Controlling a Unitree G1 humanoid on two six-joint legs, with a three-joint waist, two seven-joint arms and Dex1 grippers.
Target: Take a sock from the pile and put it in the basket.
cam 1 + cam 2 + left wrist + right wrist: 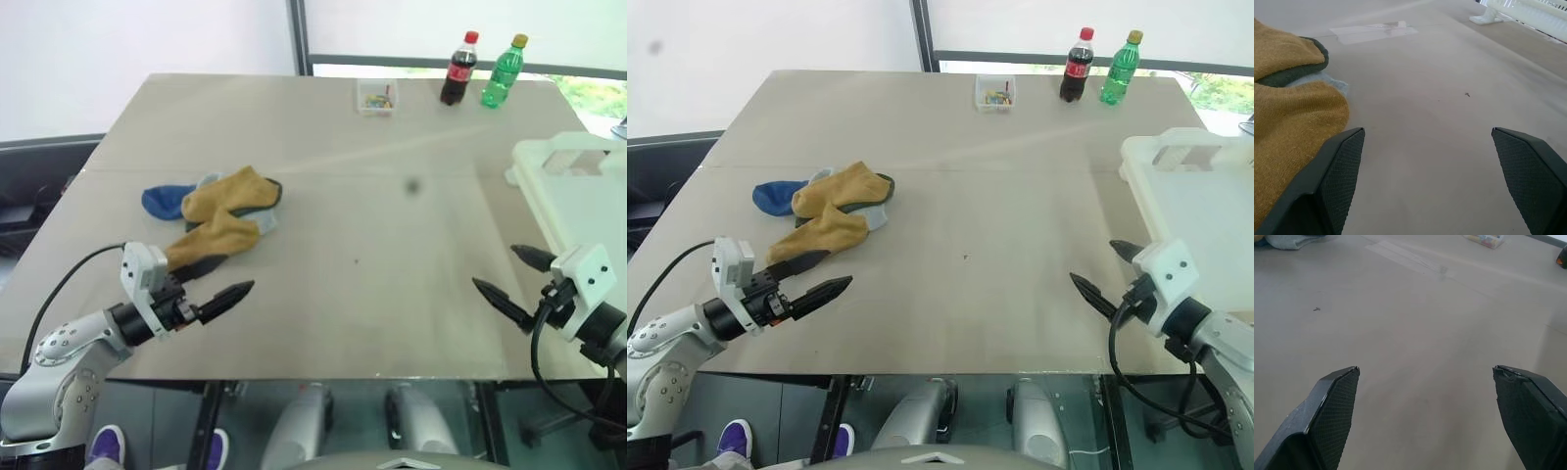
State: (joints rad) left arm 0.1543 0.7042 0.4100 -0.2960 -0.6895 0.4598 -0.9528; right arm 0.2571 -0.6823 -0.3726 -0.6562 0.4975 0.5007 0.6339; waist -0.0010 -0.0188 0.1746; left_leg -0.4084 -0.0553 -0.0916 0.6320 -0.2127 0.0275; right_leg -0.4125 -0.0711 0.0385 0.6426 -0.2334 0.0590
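Note:
The robot should expect a whole dark green sock hidden under the farther mustard yellow sock (231, 194), because a dark green edge (277, 191) peeks out beneath it.
The pile (217, 217) of socks lies on the left part of the table (392, 225): two mustard yellow ones on top, a bright blue one and a pale blue-grey one beneath. My left gripper (227, 276) hovers open just in front of the pile; in the left wrist view one finger (1337, 181) sits right beside a mustard sock (1288, 127). The cream-white basket (549, 155) stands at the table's right edge. My right gripper (496, 266) stands open near the basket's front corner, with nothing between its fingers.
At the far edge stand a cola bottle (458, 69), a green bottle (503, 71) and a small clear box (377, 97) with coloured bits. The table's front edge runs just under both grippers. Bare tabletop stretches between the pile and the basket.

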